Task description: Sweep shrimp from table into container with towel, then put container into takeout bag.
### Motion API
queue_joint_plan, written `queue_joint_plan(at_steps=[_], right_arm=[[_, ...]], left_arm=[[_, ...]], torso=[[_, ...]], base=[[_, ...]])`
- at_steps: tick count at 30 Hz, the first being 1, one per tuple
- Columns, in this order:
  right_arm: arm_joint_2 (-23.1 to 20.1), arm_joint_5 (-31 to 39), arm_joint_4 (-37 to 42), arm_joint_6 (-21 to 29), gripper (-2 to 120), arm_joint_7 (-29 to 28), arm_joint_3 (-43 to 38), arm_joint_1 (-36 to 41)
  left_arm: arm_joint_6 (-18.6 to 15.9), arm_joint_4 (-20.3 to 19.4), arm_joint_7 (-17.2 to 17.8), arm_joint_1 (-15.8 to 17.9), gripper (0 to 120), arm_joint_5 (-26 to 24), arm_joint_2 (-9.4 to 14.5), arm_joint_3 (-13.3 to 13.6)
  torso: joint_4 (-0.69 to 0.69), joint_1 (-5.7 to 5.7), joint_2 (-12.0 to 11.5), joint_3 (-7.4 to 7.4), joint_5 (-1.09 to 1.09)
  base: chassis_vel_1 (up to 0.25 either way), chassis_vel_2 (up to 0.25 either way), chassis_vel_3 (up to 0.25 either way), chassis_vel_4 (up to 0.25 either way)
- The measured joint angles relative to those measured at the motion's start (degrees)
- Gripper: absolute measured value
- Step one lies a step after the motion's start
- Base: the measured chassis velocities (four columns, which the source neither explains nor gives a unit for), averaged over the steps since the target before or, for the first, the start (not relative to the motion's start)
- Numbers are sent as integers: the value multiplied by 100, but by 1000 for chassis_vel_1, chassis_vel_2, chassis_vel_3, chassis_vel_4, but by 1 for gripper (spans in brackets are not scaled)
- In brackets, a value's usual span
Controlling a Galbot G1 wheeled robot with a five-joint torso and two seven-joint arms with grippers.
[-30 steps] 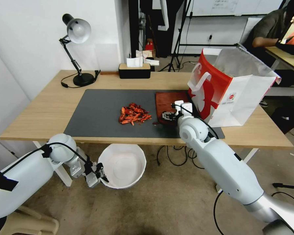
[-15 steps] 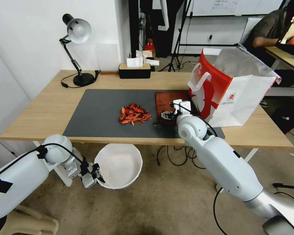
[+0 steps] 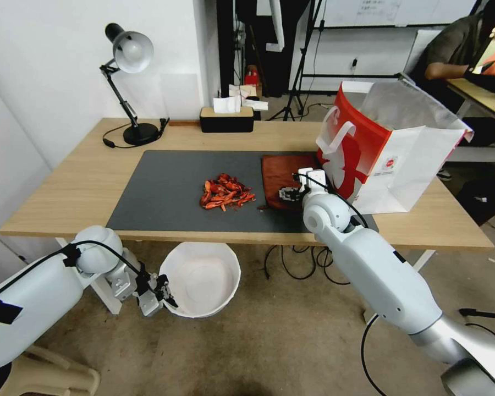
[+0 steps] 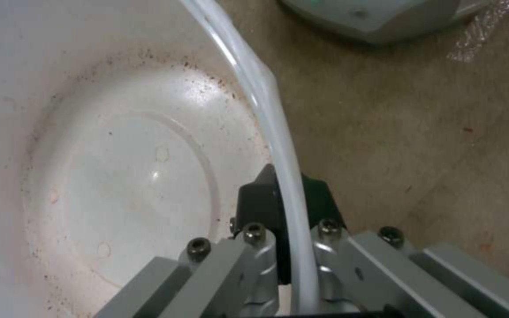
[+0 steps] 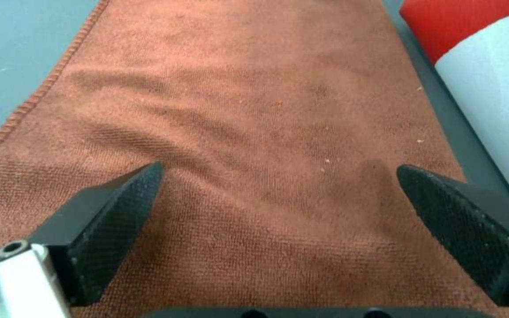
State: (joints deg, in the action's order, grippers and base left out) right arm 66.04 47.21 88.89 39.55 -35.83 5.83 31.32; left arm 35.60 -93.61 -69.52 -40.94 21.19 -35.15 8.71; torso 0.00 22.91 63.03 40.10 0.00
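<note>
The shrimp (image 3: 225, 189) lie in a loose, spread-out pile (image 3: 242, 197). They will drop into the container in portions when I sweep with the rust-brown towel.
The red-orange shrimp (image 3: 225, 192) lie piled on the dark mat of the wooden table (image 3: 82, 181). To their right lies the rust-brown towel (image 3: 278, 173) (image 5: 254, 123); my right gripper (image 3: 289, 193) (image 5: 278, 207) is on it, open, with its black fingertips (image 5: 131, 194) pressing into the cloth. Beside the towel stands the red and white takeout bag (image 3: 390, 148) (image 5: 490, 79). Below the table's front edge my left gripper (image 3: 162, 289) (image 4: 287, 194) holds the round white container (image 3: 201, 278) (image 4: 113, 168), shut on its rim.
A black desk lamp (image 3: 127, 82) and a tissue box (image 3: 226, 118) stand at the table's far side. Cables hang under the table above the bare floor (image 3: 258, 352). A person sits at another desk at the far right.
My left gripper has carried the container a little to the left under the table. My right gripper has moved slightly farther onto the towel.
</note>
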Motion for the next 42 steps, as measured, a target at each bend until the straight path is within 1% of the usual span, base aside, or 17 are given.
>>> queue_joint_plan(at_steps=[5,15,18,19,22,23,25,26,27,28,30,31,34,37,39,40,42], right_arm=[[41,-5,-78,-4,100,6,-10,-13],[38,29,-88,-18,99,17,-29,14],[43,97,-62,-29,90,23,-47,45],[43,97,-62,-29,90,23,-47,45],[57,204,-28,-30,79,11,-58,63],[57,204,-28,-30,79,11,-58,63],[75,261,-16,-30,73,-2,-82,75],[89,331,-2,-30,67,-18,-103,86],[89,331,-2,-30,67,-18,-103,86],[92,401,13,-31,65,-40,-117,91],[89,504,54,-29,56,-98,-133,106],[89,504,54,-29,56,-98,-133,106],[73,602,121,-21,42,-136,-145,142],[68,684,152,-14,35,-172,-148,154],[80,823,191,2,23,-243,-158,172],[80,823,191,2,23,-243,-158,172],[108,886,195,3,12,-276,-172,183]], left_arm=[[-12,-93,4,-61,0,-5,33,-21],[-23,-160,11,-147,0,-10,64,-93],[-25,-177,14,-186,0,-10,70,-117],[-25,-177,14,-186,0,-10,70,-117],[-27,-197,24,-213,0,-11,76,-125],[-27,-197,24,-213,0,-11,76,-125],[-31,-217,31,-224,0,-11,76,-126],[-35,-229,38,-232,0,-11,75,-126],[-35,-229,38,-232,0,-11,75,-126],[-37,-238,42,-236,0,-11,74,-126],[-40,-255,55,-247,0,-11,74,-126],[-40,-255,55,-247,0,-11,74,-126],[-40,-271,93,-279,0,-11,80,-152],[-40,-277,109,-312,0,-11,82,-176],[-40,-298,127,-380,0,-8,79,-214],[-40,-298,127,-380,0,-8,79,-214],[-37,-314,142,-414,0,-8,77,-230]], torso=[[0,0,0,-1,0],[0,0,1,-1,0],[1,-1,1,-1,0],[1,-1,1,-1,0],[-1,0,1,-1,0],[-1,0,1,-1,0],[0,-1,1,-1,0],[0,-1,0,-1,0],[0,-1,0,-1,0],[1,0,0,0,0],[1,1,-1,0,-1],[1,1,-1,0,-1],[-3,1,-1,0,-1],[-3,1,-1,0,-1],[-3,1,-1,0,-2],[-3,1,-1,0,-2],[-2,1,-1,0,-2]], base=[[0,0,0,0],[0,0,0,0],[0,0,0,0],[0,0,0,0],[0,0,0,0],[0,0,0,0],[0,0,0,0],[0,0,0,0],[0,0,0,0],[0,0,0,0],[0,0,0,0],[0,0,0,0],[0,0,0,0],[0,0,0,0],[0,0,0,0],[0,0,0,0],[0,0,0,0]])
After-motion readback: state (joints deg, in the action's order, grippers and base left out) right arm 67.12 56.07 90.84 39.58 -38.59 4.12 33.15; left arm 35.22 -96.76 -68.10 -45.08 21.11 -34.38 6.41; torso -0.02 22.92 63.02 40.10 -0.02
